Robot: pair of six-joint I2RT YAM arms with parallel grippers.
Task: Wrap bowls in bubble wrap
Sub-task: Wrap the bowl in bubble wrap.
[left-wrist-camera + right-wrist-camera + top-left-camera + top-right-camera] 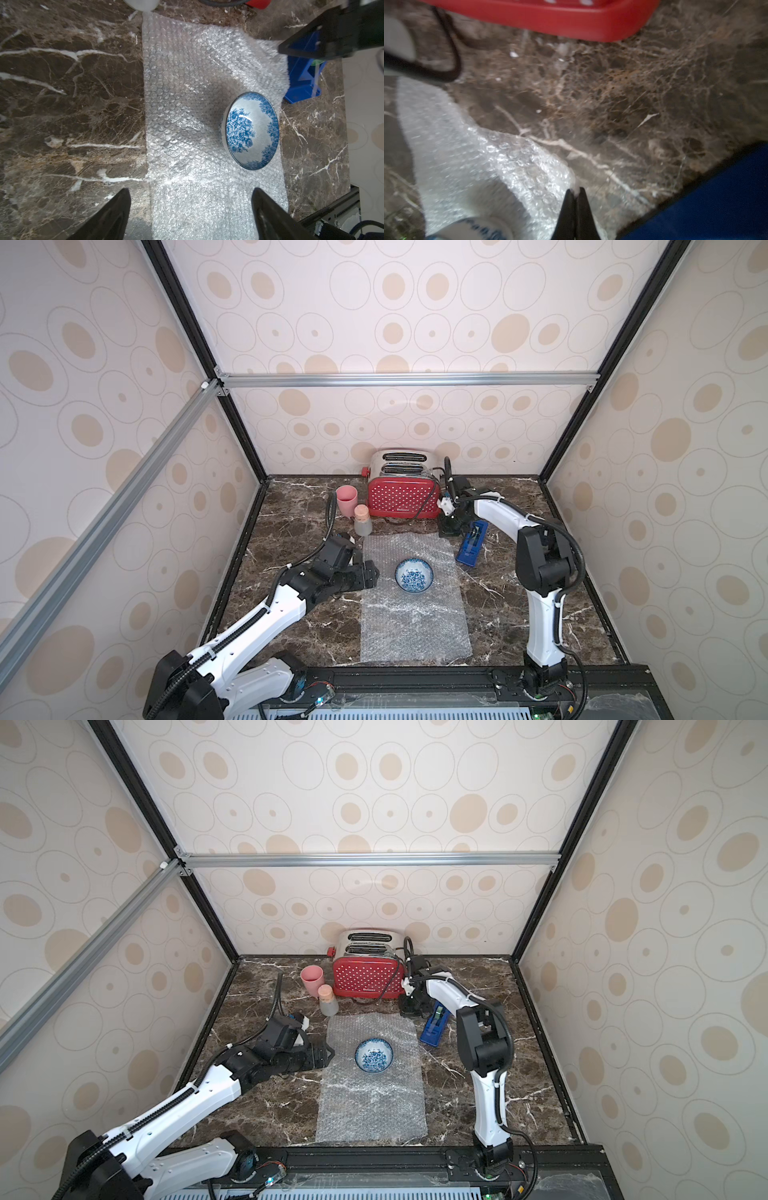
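The bubble wrap's far corner (367,539) is lying clear in front of the corked bottle, so my left gripper should continue to go toward that corner and close there.
A small white bowl (414,576) (374,1054) with a blue flower pattern stands upright on the far half of a clear bubble wrap sheet (415,626) (370,1106) lying flat on the marble table. My left gripper (372,574) (191,189) hangs open over the sheet's left edge, beside the bowl (252,131) and apart from it. My right gripper (448,530) (576,188) is shut on the far right corner of the bubble wrap (467,155), which is pinched between its tips. The bowl's rim (473,228) shows blurred near it.
A red toaster (403,489) with a black cord stands at the back wall. A pink cup (346,499) and a corked clear bottle (362,520) stand just beyond the sheet's far left corner. A blue tape dispenser (471,545) lies right of the sheet, next to my right gripper.
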